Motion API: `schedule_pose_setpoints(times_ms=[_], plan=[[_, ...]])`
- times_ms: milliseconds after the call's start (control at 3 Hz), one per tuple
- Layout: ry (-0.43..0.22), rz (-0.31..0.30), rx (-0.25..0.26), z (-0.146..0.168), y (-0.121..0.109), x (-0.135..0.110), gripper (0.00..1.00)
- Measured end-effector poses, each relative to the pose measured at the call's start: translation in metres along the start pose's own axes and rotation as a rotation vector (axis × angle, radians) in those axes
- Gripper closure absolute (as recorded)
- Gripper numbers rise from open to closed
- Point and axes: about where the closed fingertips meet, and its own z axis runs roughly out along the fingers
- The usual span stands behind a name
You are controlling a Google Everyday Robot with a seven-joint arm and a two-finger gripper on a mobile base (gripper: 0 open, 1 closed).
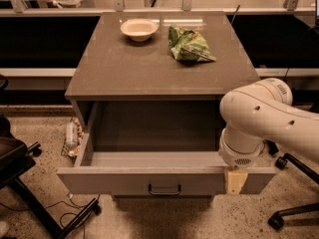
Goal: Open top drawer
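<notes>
I expect the top drawer (154, 138) to slide farther straight out when I pull its front panel, because the sides (87, 133) of the drawer still run back under the cabinet top.
The top drawer (114, 180) of the grey-beige cabinet stands pulled far out toward me. Its deep boxy inside shows bare. Its flat front panel carries a small dark bar handle (164, 189) at the lower middle. My white arm (264, 121) comes in from the right and bends down over the drawer's right front corner. The gripper (235, 181), a pale yellow piece below the wrist, sits against the right part of the front panel, well right of the handle. The lower drawers are hidden under the open one.
On the cabinet top (124, 68) stand a white bowl (139, 29) and a green chip bag (188, 45). A dark chair base (30, 183) is at the left. Bottles (72, 136) lie on the floor left of the cabinet. An office chair's castors (281, 193) are at the right.
</notes>
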Motion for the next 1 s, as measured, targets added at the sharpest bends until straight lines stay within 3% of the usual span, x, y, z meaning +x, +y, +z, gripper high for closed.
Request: schedule_pose_setpoints(times_ms=[333, 667, 1000], plan=[[0.001, 0.0, 0.001, 0.0, 0.0, 0.0, 0.0], [0.009, -0.001, -0.004, -0.017, -0.002, 0.002, 0.0], [0.061, -0.006, 0.031, -0.065, -0.017, 0.0, 0.16]])
